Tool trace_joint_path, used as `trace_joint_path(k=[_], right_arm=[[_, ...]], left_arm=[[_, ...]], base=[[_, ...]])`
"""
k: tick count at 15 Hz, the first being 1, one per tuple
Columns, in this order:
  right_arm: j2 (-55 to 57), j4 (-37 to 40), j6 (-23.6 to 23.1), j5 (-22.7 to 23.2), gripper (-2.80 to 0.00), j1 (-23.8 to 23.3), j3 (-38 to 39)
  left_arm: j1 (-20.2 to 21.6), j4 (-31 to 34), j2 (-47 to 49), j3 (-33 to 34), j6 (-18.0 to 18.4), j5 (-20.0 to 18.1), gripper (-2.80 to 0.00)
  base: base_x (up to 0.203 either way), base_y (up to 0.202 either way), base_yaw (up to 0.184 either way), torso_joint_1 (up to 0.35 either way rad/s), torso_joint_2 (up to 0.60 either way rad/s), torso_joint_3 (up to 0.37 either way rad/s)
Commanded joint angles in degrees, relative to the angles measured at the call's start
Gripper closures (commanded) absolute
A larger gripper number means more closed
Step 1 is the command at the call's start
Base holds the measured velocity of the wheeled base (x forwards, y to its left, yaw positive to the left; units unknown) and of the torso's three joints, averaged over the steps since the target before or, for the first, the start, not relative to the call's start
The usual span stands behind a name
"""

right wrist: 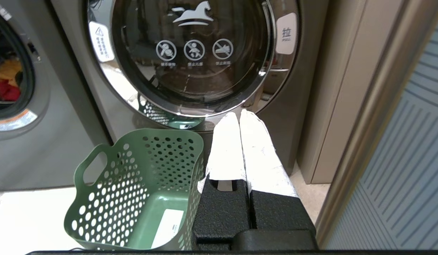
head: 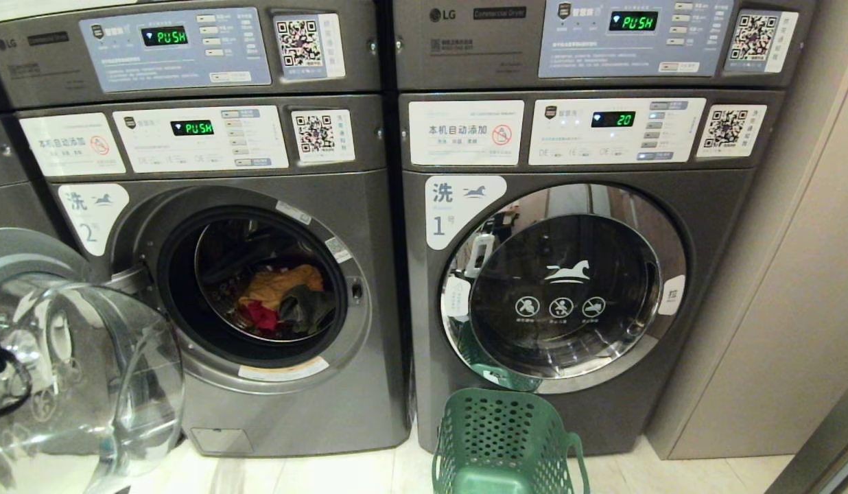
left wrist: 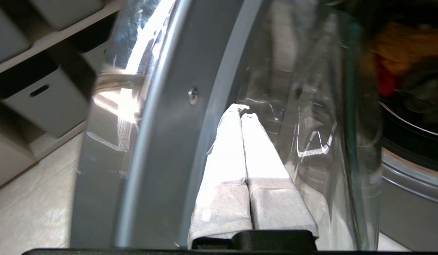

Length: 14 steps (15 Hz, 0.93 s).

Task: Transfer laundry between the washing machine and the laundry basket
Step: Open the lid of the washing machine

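Next, I push the door wider with my left gripper before it reaches into the drum (head: pixel 269 284), because the door's glass bowl (head: pixel 137 370) sticks out into my left gripper's way to the laundry.
The left washing machine (head: pixel 369 274) stands with its door (head: pixel 88 370) swung wide open. Yellow, red and dark laundry (head: pixel 283 298) lies in its drum. An empty green perforated laundry basket (head: pixel 506 439) sits on the floor before the right machine. My left gripper (left wrist: pixel 241 110) is shut and empty, its white-wrapped fingers close against the door's glass bowl (left wrist: pixel 321 106); the laundry (left wrist: pixel 399 53) shows beyond the glass. My right gripper (right wrist: pixel 239 115) is shut and empty, hanging beside the basket (right wrist: pixel 134 184) and facing the right machine's closed door.
The right machine (head: pixel 568 288) has its round door closed, its display lit. A beige cabinet wall (head: pixel 794 274) runs along the right. Grey storage bins on shelves (left wrist: pixel 38 99) stand beyond the open door. Pale tiled floor (head: pixel 369 473) lies in front.
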Motion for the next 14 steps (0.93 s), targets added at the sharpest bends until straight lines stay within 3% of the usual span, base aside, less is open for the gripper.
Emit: trace_joint_path(k=[1,4,7,9,14], right_arm=[[0.1,0.0,0.0,0.0,0.00,0.0,0.0],[0.1,0.0,0.0,0.1,0.00,0.0,0.0],[0.1,0.0,-0.1,0.0,0.00,0.0,0.0],[0.1,0.0,0.0,0.0,0.00,0.0,0.0],[0.1,0.0,0.0,0.0,0.00,0.0,0.0]], left_arm=[[6.0,-0.2,3.7,-1.8,0.0,-1.9,0.00],[8.3,0.0,1.5,-1.7,0.0,-5.1,0.00],[4.5,0.3,-6.6,0.5,0.0,-9.0,0.00],[-3.1,0.4,-14.1,4.1,-0.9,-11.7,0.00],[-28.9,0.9,-34.1,21.3,-2.3,-14.0,0.00]], base=[[0.000,0.000,0.000,0.000,0.00,0.000],[0.000,0.000,0.000,0.000,0.00,0.000],[0.000,0.000,0.000,0.000,0.00,0.000],[0.000,0.000,0.000,0.000,0.00,0.000],[0.000,0.000,0.000,0.000,0.00,0.000]])
